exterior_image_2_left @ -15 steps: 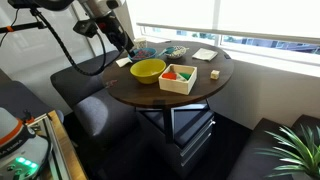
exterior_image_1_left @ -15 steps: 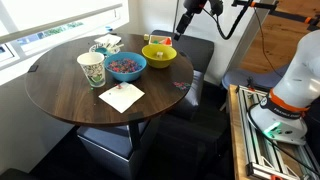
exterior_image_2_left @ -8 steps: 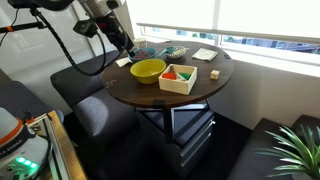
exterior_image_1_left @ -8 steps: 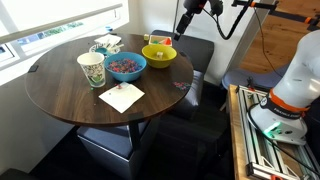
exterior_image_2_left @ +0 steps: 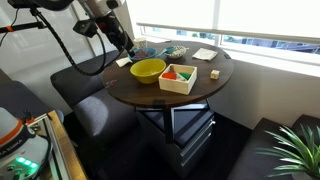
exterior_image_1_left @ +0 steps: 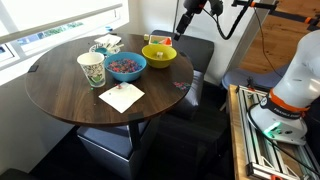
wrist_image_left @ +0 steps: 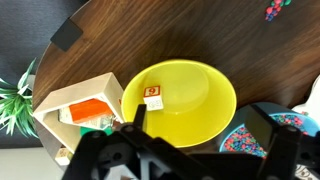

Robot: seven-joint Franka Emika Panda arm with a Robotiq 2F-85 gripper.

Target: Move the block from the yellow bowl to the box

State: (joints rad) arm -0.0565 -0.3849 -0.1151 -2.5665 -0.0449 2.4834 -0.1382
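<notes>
The block sits toward the yellow bowl's rim [wrist_image_left: 124, 98] beside the box and is off-centre from my gripper's fingers. Once my gripper has gone down and starts to close, the nearer finger will therefore push the block [wrist_image_left: 152, 97] toward the middle between the fingers.
The yellow bowl [wrist_image_left: 180, 100] sits on the round dark wooden table and shows in both exterior views [exterior_image_1_left: 159, 54] [exterior_image_2_left: 147, 70]. A small whitish block with a red mark [wrist_image_left: 152, 96] lies inside it near the rim. The box [wrist_image_left: 80, 108], low with whitish sides and orange contents, stands right beside the bowl; it also shows in an exterior view [exterior_image_2_left: 178, 78]. My gripper [wrist_image_left: 200, 122] is open and empty, hovering above the bowl with its fingers spread over it. It hangs near the table's edge in both exterior views [exterior_image_1_left: 181, 33] [exterior_image_2_left: 124, 47].
A blue bowl of colourful bits [wrist_image_left: 262, 135] [exterior_image_1_left: 126, 66] stands next to the yellow bowl. A paper cup [exterior_image_1_left: 91, 70], a white napkin [exterior_image_1_left: 121, 97] and a white-and-teal item [exterior_image_1_left: 106, 44] are on the table. A small block [exterior_image_2_left: 214, 74] lies beyond the box.
</notes>
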